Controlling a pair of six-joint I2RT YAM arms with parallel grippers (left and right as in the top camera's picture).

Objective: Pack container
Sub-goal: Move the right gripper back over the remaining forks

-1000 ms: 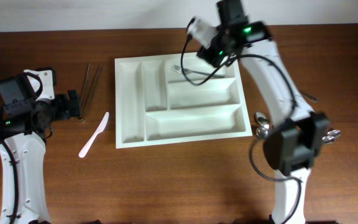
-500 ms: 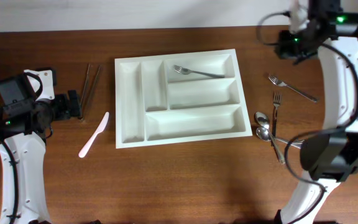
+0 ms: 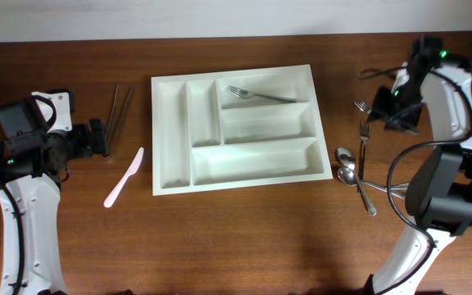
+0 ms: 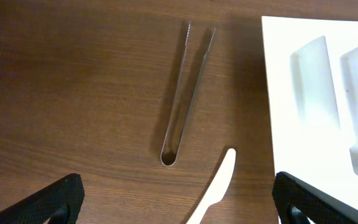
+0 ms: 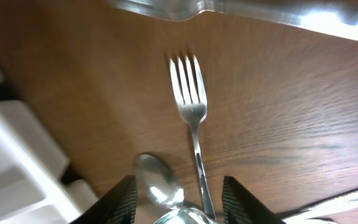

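Observation:
The fork's upper handle (image 3: 362,159) is free of the spoons and lines up with the open fingers of the robot's right gripper, so the gripper should keep going down until the fingers straddle its neck (image 3: 365,145).
The container (image 3: 169,139), a large white cutlery tray, lies in the middle of the table. One metal fork (image 3: 256,96) rests in its top right long compartment. My right gripper (image 3: 388,111) hovers right of the tray with its jaws open and nothing held. In the right wrist view a loose fork (image 5: 191,106) and a spoon (image 5: 157,186) lie on the wood below the right gripper (image 5: 182,208). Left of the tray, my left gripper (image 3: 97,139) stands wide open and empty. The left wrist view shows the tray's edge (image 4: 316,93) beyond the left gripper (image 4: 178,205).
Metal tongs (image 3: 120,111) and a white plastic knife (image 3: 124,177) lie left of the tray, and both also appear in the left wrist view, tongs (image 4: 185,93) and knife (image 4: 216,190). Two forks (image 3: 364,139) and four spoons (image 3: 347,164) lie on the wood right of the tray.
My right arm has left the fork in the tray's top right compartment, swung out to the right and come down over the loose forks. Its jaws stand wider. The left arm is still.

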